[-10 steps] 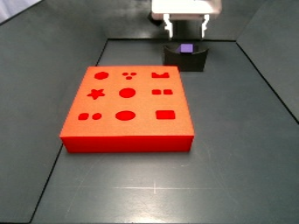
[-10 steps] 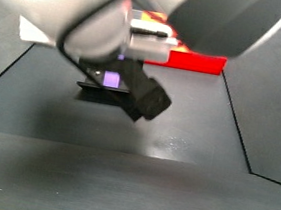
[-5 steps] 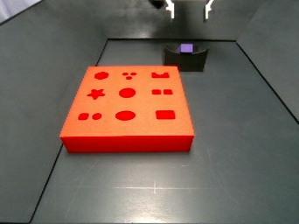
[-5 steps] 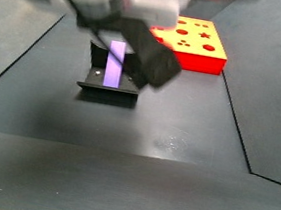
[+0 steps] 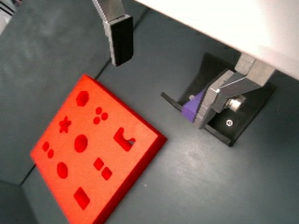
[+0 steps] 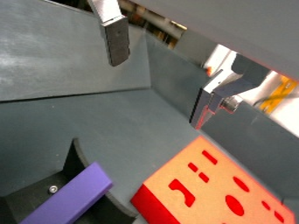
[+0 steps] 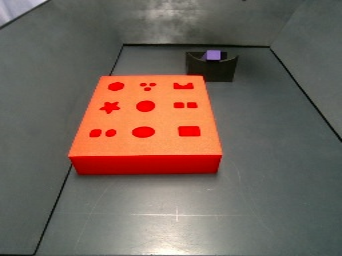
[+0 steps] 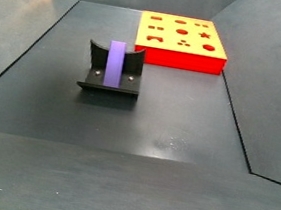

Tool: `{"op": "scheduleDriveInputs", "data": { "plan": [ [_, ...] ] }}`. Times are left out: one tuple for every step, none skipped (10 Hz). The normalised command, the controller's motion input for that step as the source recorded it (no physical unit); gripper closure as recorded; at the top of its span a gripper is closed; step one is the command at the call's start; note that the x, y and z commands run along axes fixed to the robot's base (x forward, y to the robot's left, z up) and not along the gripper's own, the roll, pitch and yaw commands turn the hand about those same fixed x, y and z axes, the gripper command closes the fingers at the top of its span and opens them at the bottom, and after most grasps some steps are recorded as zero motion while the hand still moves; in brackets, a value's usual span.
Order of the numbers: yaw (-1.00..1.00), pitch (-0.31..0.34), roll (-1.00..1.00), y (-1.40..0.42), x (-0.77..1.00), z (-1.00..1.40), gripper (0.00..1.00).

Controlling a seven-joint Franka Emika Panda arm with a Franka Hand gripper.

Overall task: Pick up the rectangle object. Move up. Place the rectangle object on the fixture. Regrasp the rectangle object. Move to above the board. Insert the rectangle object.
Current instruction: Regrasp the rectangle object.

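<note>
My gripper will lift the purple rectangle object [image 7: 213, 55], and I should expect a long straight bar, because its long side shows in the fixture [image 7: 213, 62].
The purple rectangle object [image 8: 115, 64] lies in the notch of the dark fixture [image 8: 105, 92], also seen in a side view [image 7: 213, 55] on the fixture [image 7: 214, 69]. The red board [image 7: 147, 120] with shape cutouts lies flat on the floor [image 8: 182, 38]. My gripper [image 5: 163, 87] is open and empty, high above the fixture, and is almost out of both side views. In both wrist views the rectangle object [image 5: 191, 107] [image 6: 70, 203] sits far below the fingers, untouched. The board also shows in both wrist views [image 5: 87, 149] [image 6: 222, 188].
Dark sloping walls [image 7: 54, 40] enclose the grey floor [image 8: 153, 129] on all sides. The fixture stands near the back wall, apart from the board.
My gripper has risen high above the fixture and almost left both side views. The rectangle object stays in the fixture, let go.
</note>
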Motion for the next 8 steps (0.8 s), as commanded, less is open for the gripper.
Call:
{"op": "scheduleDriveInputs", "data": {
  "plan": [
    [0.00, 0.046, 1.00, -0.27, -0.02, -0.02, 0.00],
    [0.00, 0.044, 1.00, -0.08, -0.02, 0.01, 0.00],
    [0.00, 0.044, 1.00, -0.01, -0.03, 0.03, 0.00],
    [0.00, 0.038, 1.00, -0.03, -0.03, 0.01, 0.00],
    [0.00, 0.033, 1.00, -0.03, -0.03, 0.00, 0.00],
    [0.01, 0.026, 1.00, -0.03, -0.03, 0.01, 0.00],
    [0.01, 0.022, 1.00, -0.02, -0.03, 0.01, 0.00],
    [0.01, 0.015, 1.00, -0.02, -0.01, 0.00, 0.00]
  ]
}}
